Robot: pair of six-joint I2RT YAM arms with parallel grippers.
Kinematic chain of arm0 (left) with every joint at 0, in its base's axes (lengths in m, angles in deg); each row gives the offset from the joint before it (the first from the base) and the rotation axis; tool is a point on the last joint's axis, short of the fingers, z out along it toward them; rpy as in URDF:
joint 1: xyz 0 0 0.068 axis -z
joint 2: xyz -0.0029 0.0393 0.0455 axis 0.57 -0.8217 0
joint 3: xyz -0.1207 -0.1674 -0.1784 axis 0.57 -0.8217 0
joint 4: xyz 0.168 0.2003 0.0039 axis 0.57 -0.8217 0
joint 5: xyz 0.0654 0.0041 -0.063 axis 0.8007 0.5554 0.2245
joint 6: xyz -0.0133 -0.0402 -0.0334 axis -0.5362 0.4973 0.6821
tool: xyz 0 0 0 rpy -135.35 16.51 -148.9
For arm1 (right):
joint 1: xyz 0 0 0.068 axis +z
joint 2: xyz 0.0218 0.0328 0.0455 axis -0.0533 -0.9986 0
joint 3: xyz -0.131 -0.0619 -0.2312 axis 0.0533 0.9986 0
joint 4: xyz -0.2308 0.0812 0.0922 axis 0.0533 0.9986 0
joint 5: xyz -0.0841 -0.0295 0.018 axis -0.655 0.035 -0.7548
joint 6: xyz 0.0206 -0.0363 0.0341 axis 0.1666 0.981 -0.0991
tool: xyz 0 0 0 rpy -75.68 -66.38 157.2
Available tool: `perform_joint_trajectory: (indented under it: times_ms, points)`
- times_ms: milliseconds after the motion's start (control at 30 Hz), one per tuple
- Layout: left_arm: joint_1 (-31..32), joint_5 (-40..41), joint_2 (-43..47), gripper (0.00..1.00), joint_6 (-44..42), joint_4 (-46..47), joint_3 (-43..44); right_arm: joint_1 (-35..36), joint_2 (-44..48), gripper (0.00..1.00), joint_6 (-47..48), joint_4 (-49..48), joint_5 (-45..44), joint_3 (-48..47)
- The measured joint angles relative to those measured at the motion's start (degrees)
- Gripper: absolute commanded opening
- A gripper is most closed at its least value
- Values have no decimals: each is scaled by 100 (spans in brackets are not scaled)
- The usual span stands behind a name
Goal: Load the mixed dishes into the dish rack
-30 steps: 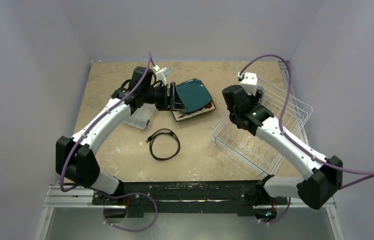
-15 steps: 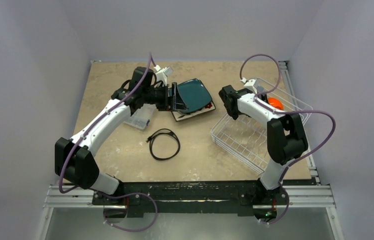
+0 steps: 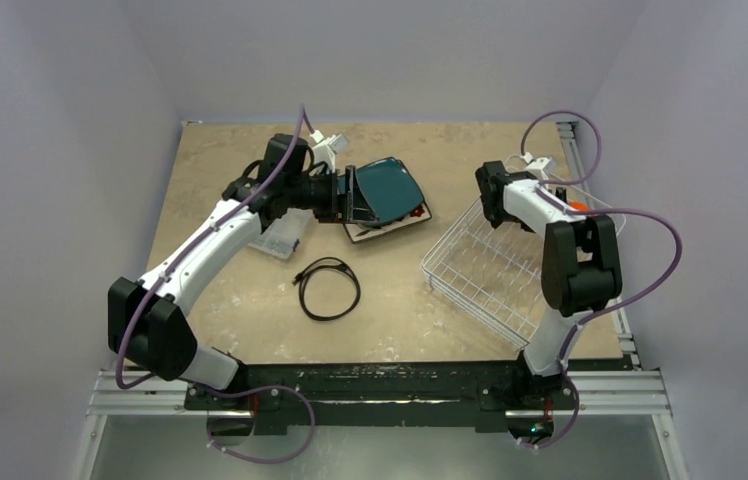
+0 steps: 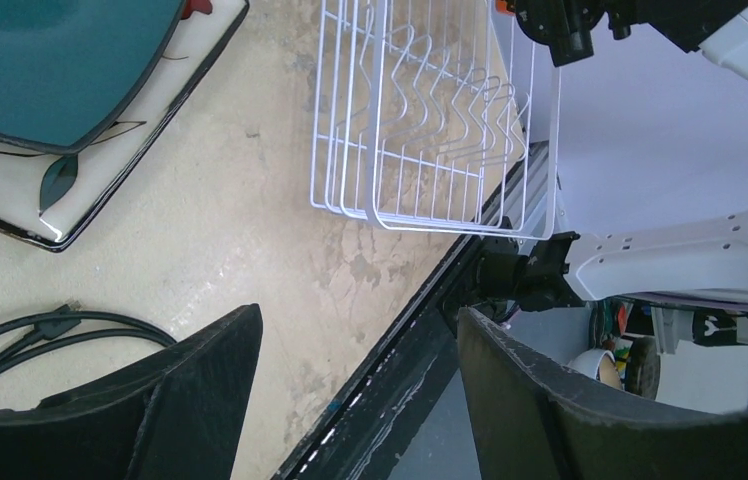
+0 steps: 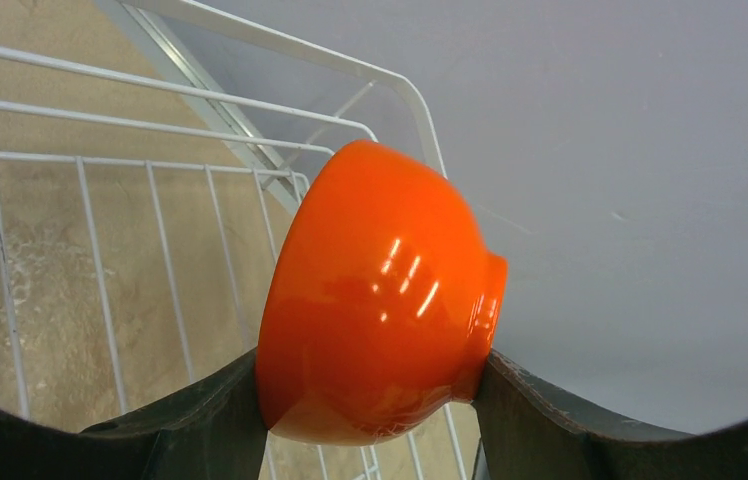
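The orange bowl's foot is facing the dish rack's bar above free wires, so my right gripper keeps bringing the bowl down until it rests there, and then lets go.
An orange bowl lies on its side between my right gripper's fingers, which are shut on its rim and foot. It hangs over the far right corner of the white wire dish rack, and the bowl peeks out past the arm. A dark teal squarish plate rests on a dark-rimmed square patterned plate at the table's middle. My left gripper hovers at their left edge. The left gripper is open and empty, with the teal plate and the rack ahead of it.
A black coiled cable lies in front of the plates. A clear plastic compartment box sits under the left forearm. The right wall stands close behind the rack's far side.
The right arm has swung right and folded back, carrying the orange bowl toward the rack's far right corner. The left gripper's jaws have spread a little; that arm has stayed put.
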Motion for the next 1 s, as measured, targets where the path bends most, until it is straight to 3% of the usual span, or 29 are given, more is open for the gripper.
perform_joint_trajectory:
  times_ms: [233,467,733,1000]
  points:
    - [31,-7,94,71,0,20,0,-490,26,0,1075,-1215,647,175]
    - [37,-26,98,71,2,42,0,-752,-42,1,1300,-1488,848,179]
    - [39,-26,98,71,0,42,0,-772,-446,19,1296,-1467,837,170]
    - [39,-26,98,71,0,39,0,-844,-448,54,1388,-1499,894,170]
